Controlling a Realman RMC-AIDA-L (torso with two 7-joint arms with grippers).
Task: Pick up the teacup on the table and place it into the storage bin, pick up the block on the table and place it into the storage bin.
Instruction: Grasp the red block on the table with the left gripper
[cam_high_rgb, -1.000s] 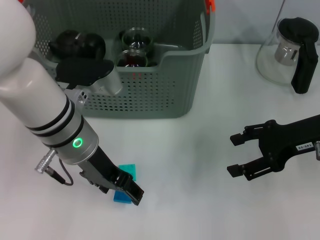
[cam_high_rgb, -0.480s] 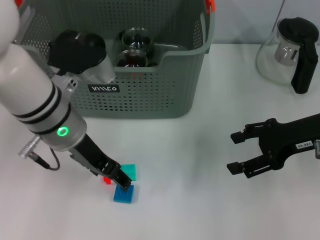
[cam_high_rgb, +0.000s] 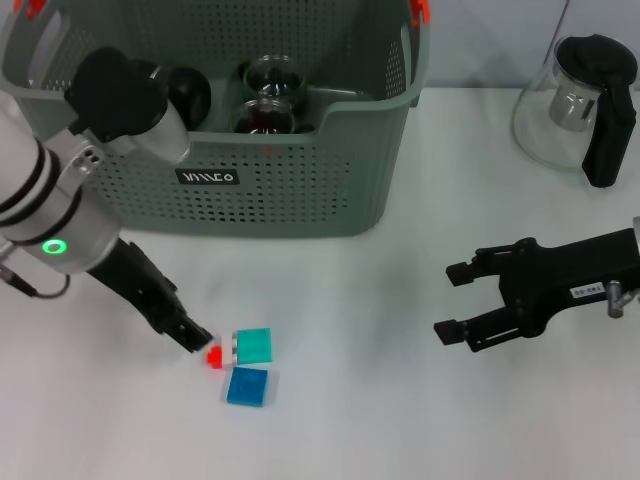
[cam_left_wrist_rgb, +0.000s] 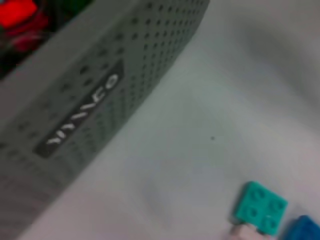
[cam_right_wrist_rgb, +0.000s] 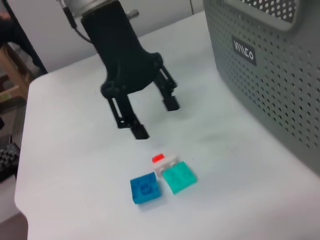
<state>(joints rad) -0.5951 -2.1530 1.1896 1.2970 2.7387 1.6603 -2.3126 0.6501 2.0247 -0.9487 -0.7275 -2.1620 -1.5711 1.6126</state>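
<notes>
My left gripper is slanted to the teal block (cam_high_rgb: 254, 345) and tiny red piece, so next I turn it square and close on the red piece's loose end (cam_high_rgb: 214, 357).
Four small blocks lie together on the white table: a teal block (cam_high_rgb: 254, 345) (cam_right_wrist_rgb: 179, 177) (cam_left_wrist_rgb: 260, 207), a blue block (cam_high_rgb: 247, 386) (cam_right_wrist_rgb: 145, 188), a white block and a tiny red piece (cam_high_rgb: 214, 356) (cam_right_wrist_rgb: 158, 157). My left gripper (cam_high_rgb: 190, 335) (cam_right_wrist_rgb: 156, 117) hovers just left of them, open and holding nothing. The storage bin (cam_high_rgb: 330, 170) (cam_right_wrist_rgb: 270, 75) (cam_left_wrist_rgb: 82, 117) stands behind, with two glass teacups (cam_high_rgb: 268, 95) inside it. My right gripper (cam_high_rgb: 455, 300) is open and empty over the table on the right.
A glass teapot with a black handle (cam_high_rgb: 580, 100) stands at the back right. A dark round object (cam_high_rgb: 190, 92) sits in the bin beside the cups. My left arm's bulky forearm (cam_high_rgb: 50, 200) hangs over the bin's front left corner.
My left gripper has drawn back to the left, off the blue block, uncovering the teal and red pieces. The right gripper has drifted slightly left.
</notes>
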